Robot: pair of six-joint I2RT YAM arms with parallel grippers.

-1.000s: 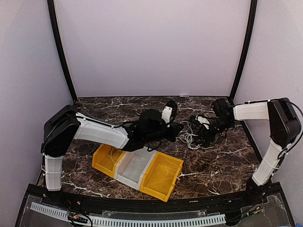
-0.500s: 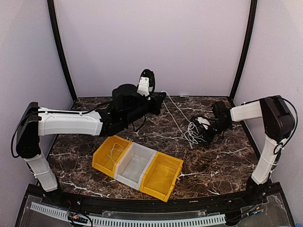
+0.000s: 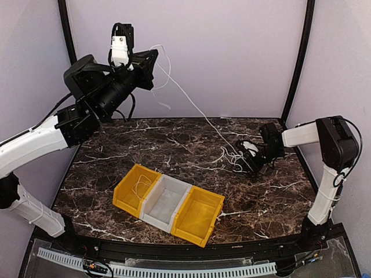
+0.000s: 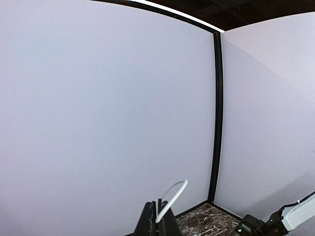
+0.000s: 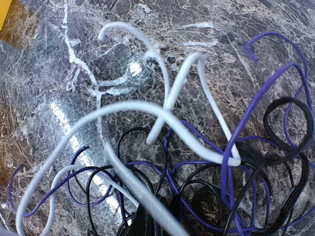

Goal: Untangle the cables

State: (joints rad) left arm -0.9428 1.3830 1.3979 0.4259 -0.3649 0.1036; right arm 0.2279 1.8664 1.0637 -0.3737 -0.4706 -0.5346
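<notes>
Next, I pull the white cable clear with my left gripper first, because it still runs into the tangle (image 3: 239, 159). Then I should swing back to the yellow bin (image 3: 137, 186) that holds a thin cable.
A tangle of white, purple and black cables (image 3: 236, 157) lies on the marble table at the right; it fills the right wrist view (image 5: 197, 162). My left gripper (image 3: 152, 58) is raised high at the back left, shut on a white cable (image 3: 191, 104) that runs down in a long line to the tangle. In the left wrist view the closed fingers (image 4: 147, 223) pinch the white cable partway along, its end (image 4: 173, 193) hanging free. My right gripper (image 3: 253, 165) is low on the tangle, its jaws close together among the black and purple strands (image 5: 147, 223).
A row of three bins stands at the front middle: a yellow bin (image 3: 130, 194) with a thin white cable in it, a clear white bin (image 3: 165, 202) and a yellow bin (image 3: 200, 215). Black frame posts (image 3: 298, 58) stand at the back corners.
My left arm has risen from the table up and to the back left, drawing the white cable out of the tangle. My right gripper has stayed on the tangle.
</notes>
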